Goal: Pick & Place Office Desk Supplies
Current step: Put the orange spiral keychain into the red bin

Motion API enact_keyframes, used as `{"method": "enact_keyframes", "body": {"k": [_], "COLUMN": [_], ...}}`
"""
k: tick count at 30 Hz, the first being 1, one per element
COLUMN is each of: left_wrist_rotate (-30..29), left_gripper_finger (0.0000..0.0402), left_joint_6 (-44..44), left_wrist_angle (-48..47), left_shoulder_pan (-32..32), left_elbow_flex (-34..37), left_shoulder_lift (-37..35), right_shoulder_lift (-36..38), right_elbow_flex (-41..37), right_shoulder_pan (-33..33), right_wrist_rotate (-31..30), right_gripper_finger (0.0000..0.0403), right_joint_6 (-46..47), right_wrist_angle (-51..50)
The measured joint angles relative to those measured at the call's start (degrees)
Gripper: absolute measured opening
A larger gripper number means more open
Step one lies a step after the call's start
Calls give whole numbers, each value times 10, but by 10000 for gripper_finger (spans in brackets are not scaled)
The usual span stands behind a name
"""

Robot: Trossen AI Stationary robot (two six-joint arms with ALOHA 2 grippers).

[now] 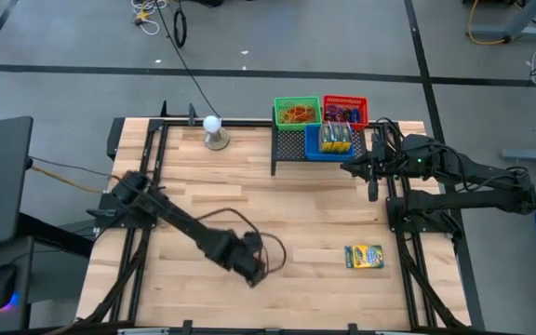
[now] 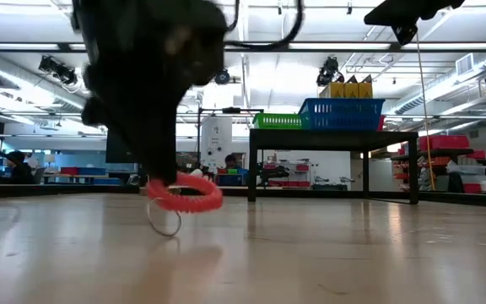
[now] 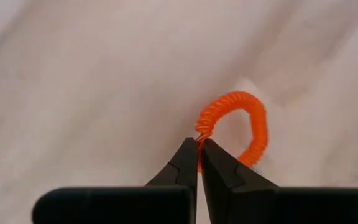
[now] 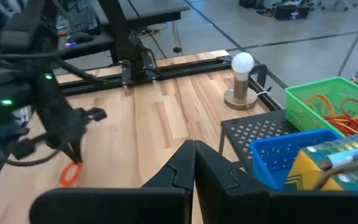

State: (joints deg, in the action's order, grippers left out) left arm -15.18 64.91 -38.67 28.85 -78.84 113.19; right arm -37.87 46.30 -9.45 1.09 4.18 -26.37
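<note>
The orange-red coiled loop is in my left gripper, far from the red basket (image 1: 346,108), so next my right gripper grabs the loop's free side (image 2: 209,199) and brings the loop to the basket.
My left gripper (image 3: 199,149) is shut on an orange-red coiled loop (image 3: 241,124) at the near middle of the table (image 1: 254,268). In the low view the loop (image 2: 186,194) shows just under the dark fingers, and a thin metal ring (image 2: 165,221) hangs from it. A green and yellow crayon box (image 1: 364,256) lies flat on the table near its right front. My right gripper (image 4: 194,152) is shut and empty, raised at the right side beside the rack (image 1: 372,186). My left gripper pinches one spot of the loop's coil (image 3: 202,132) between its two fingertips. The fingers come steeply from above. The rest of the loop sticks out beyond the tips, about level in the low view. Whether the metal ring touches the table I cannot tell.
At the far right a black mesh rack (image 1: 291,149) carries a green basket (image 1: 297,113) with rubber bands, a red basket (image 1: 345,110) and a blue basket (image 1: 328,140) with crayon boxes. A white light bulb on a round stand (image 1: 215,130) is at the far edge.
</note>
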Motion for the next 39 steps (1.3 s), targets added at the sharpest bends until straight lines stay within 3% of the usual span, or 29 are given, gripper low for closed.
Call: {"method": "enact_keyframes", "body": {"k": [3,9,17,21,27,33,39], "left_wrist_rotate": [-30,-37,4,50,102,106,69], "left_gripper_finger": [8,8,8,8,9,10,11], "left_joint_6": [-20,-131,-242,-266,-231,-162,-117], "left_wrist_angle": [106,450,741,787,838,841,839], "left_shoulder_pan": [-33,-130,-221,-244,-253,-251,-251], "left_elbow_flex": [93,285,372,377,377,377,377], "left_shoulder_lift": [-44,-95,-96,-96,-96,-97,-97], "right_shoulder_lift": [0,-28,-139,-189,-265,-336,-382], "right_elbow_flex": [0,0,-4,-48,-126,-132,-132], "right_shoulder_pan": [0,0,54,122,212,227,210], "right_wrist_rotate": [-15,-48,-59,-90,-161,-178,-157], "right_gripper_finger": [18,7,11,10,25,91,142], "right_joint_6": [19,106,331,457,622,637,615], "right_wrist_angle": [0,-5,-19,55,254,351,400]}}
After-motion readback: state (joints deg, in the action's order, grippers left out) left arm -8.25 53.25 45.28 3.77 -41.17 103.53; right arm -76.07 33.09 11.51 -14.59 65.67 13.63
